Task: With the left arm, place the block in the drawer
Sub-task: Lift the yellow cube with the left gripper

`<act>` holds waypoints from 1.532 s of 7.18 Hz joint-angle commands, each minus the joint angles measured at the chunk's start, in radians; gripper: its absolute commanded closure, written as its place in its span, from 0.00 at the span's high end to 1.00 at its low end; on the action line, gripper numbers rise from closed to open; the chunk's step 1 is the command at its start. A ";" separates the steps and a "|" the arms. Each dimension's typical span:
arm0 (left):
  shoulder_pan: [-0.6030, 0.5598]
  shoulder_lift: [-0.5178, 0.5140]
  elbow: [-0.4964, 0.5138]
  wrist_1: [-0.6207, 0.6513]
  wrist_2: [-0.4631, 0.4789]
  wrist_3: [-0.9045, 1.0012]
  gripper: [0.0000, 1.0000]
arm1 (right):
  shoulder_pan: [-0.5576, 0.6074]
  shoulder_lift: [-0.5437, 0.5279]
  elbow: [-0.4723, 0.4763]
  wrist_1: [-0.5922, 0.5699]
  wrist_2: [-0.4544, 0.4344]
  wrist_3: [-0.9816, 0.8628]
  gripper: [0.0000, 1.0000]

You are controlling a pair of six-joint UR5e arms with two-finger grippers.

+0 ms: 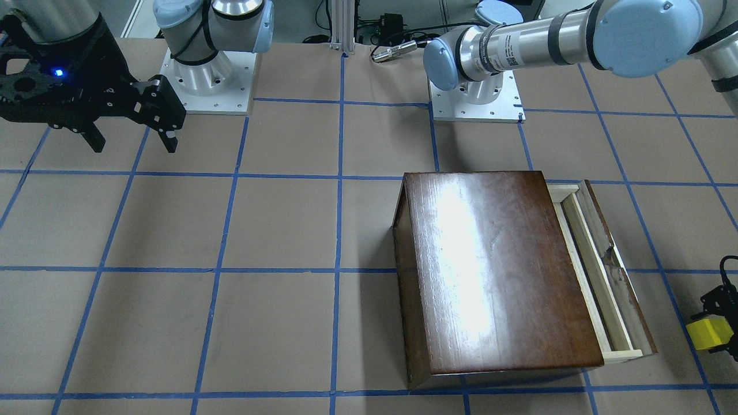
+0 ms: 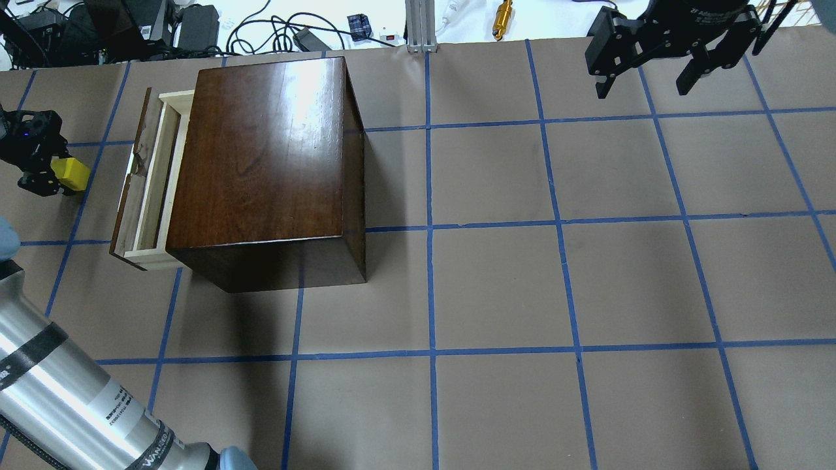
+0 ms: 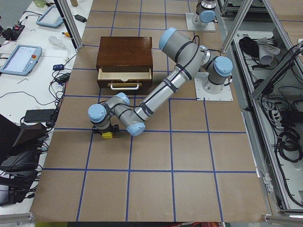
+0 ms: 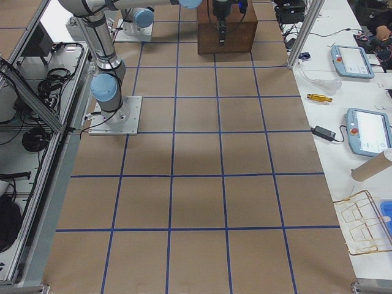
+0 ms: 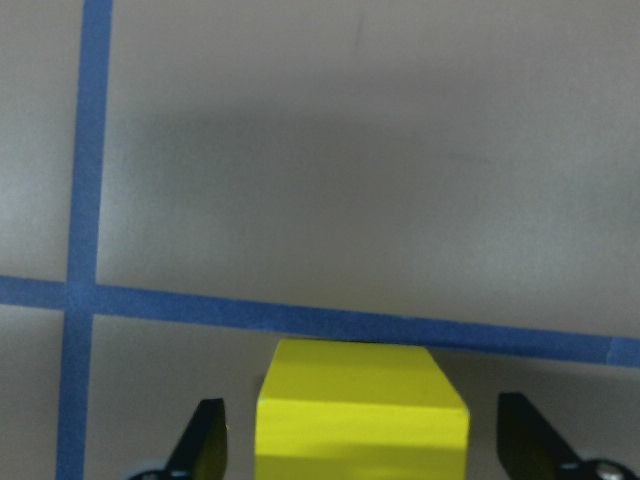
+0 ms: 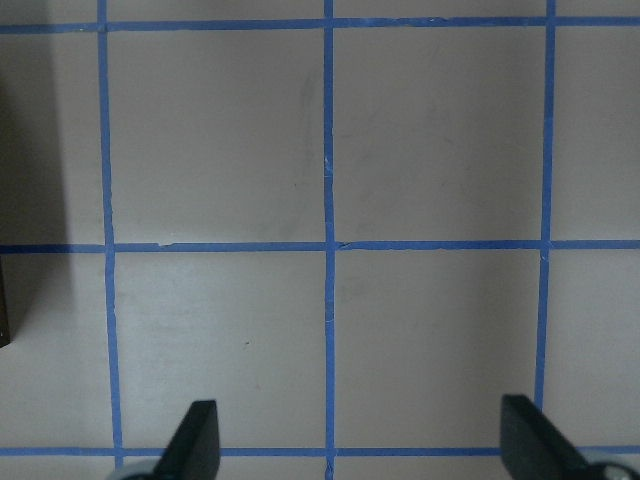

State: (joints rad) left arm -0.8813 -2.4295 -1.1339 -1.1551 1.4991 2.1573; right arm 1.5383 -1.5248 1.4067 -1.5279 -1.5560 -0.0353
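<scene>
My gripper is going to lower the yellow block [image 1: 710, 333] into the drawer's narrow opening [image 1: 590, 270], which looks about as wide as the block. The block will reach nearly all the way across the opening when I lower it in.
The yellow block [image 1: 709, 333] sits on the table beside the drawer's front, at the table's end on my left side. It also shows in the overhead view [image 2: 70, 174] and the left wrist view [image 5: 360, 415]. My left gripper [image 1: 720, 323] is low around the block, and its fingers [image 5: 205, 440] stand apart with a gap on each side, so it is open. The drawer [image 1: 599, 271] is pulled partly out of the dark wooden box [image 1: 496, 271] and looks empty. My right gripper [image 1: 132, 138] is open and empty, far from the box.
The box [image 2: 268, 163] stands between the left arm's base and the table's far edge. The left arm's long forearm [image 2: 59, 398] crosses the near left corner. Cables and tools [image 2: 274, 32] lie beyond the far edge. Blue tape lines grid the brown table.
</scene>
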 commanded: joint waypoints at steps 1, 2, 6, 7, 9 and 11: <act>0.002 0.000 -0.003 0.020 0.001 0.015 0.15 | 0.000 0.000 0.000 0.000 -0.001 0.000 1.00; 0.002 0.000 -0.001 0.020 0.000 0.018 0.04 | -0.001 0.000 0.000 0.000 -0.001 0.000 1.00; 0.002 0.032 0.008 0.011 -0.003 0.024 0.00 | -0.001 -0.002 0.000 0.000 -0.001 0.000 1.00; 0.001 0.059 0.008 -0.001 -0.002 0.024 0.00 | 0.000 0.000 0.000 0.000 0.001 0.000 1.00; -0.014 0.165 0.012 -0.182 -0.002 0.010 0.00 | 0.000 0.000 0.000 0.000 0.001 0.000 1.00; -0.062 0.274 0.002 -0.319 0.007 -0.019 0.00 | 0.000 0.000 0.000 0.000 0.001 0.000 1.00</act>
State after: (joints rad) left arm -0.9140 -2.2215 -1.1264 -1.3944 1.5005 2.1541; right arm 1.5386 -1.5253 1.4067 -1.5278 -1.5555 -0.0353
